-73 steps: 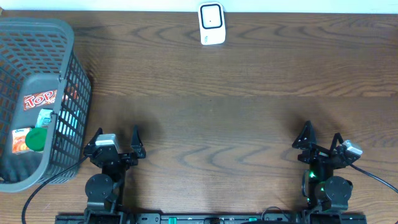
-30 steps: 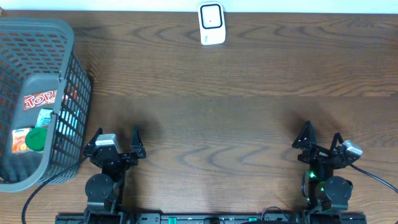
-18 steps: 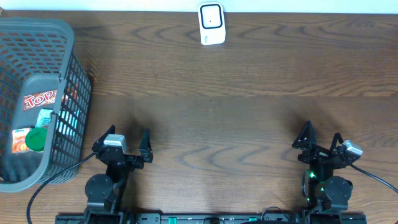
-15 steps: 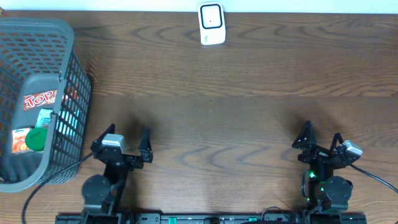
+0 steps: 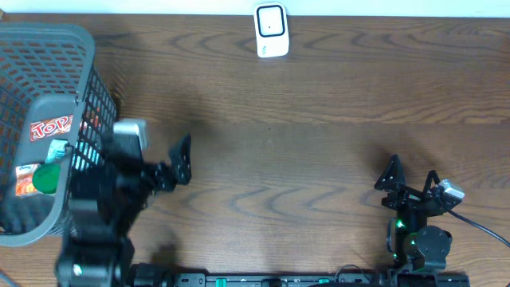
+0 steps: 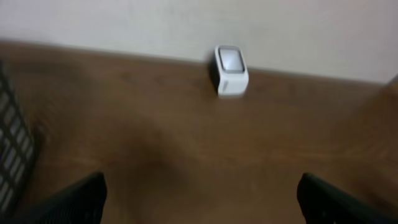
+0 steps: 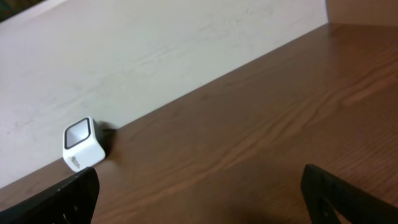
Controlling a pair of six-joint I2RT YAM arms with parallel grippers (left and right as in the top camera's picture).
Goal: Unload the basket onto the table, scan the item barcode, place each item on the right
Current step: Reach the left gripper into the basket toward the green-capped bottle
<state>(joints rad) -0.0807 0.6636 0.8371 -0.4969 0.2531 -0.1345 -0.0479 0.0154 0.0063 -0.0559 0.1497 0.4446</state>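
The basket's side (image 5: 96, 109) is between my left gripper and the items. I should go up over the basket's side and pick up the green-capped jar (image 5: 46, 178) from above.
The white barcode scanner (image 5: 271, 30) stands at the table's far edge; it also shows as the scanner (image 6: 231, 70) in the left wrist view and the scanner (image 7: 81, 146) in the right wrist view. Items lie in the grey basket (image 5: 80, 48) at the left: a red pack labelled "Top (image 5: 52, 126)" and a bottle with a green cap (image 5: 40, 177). My left gripper (image 5: 145, 158) hangs open beside the basket's right wall, holding nothing; its fingertips (image 6: 84, 198) frame bare wood. My right gripper (image 5: 411, 177) rests open and empty at the near right.
The basket's mesh wall (image 6: 11, 155) shows at the left edge of the left wrist view. A pale wall (image 7: 155, 56) runs behind the table's far edge. Brown wood (image 5: 319, 151) lies between the arms and the scanner.
My left arm has lifted off its rest and swung forward and left, toward the basket; it looks blurred. The right arm has not moved. Both grippers stay open.
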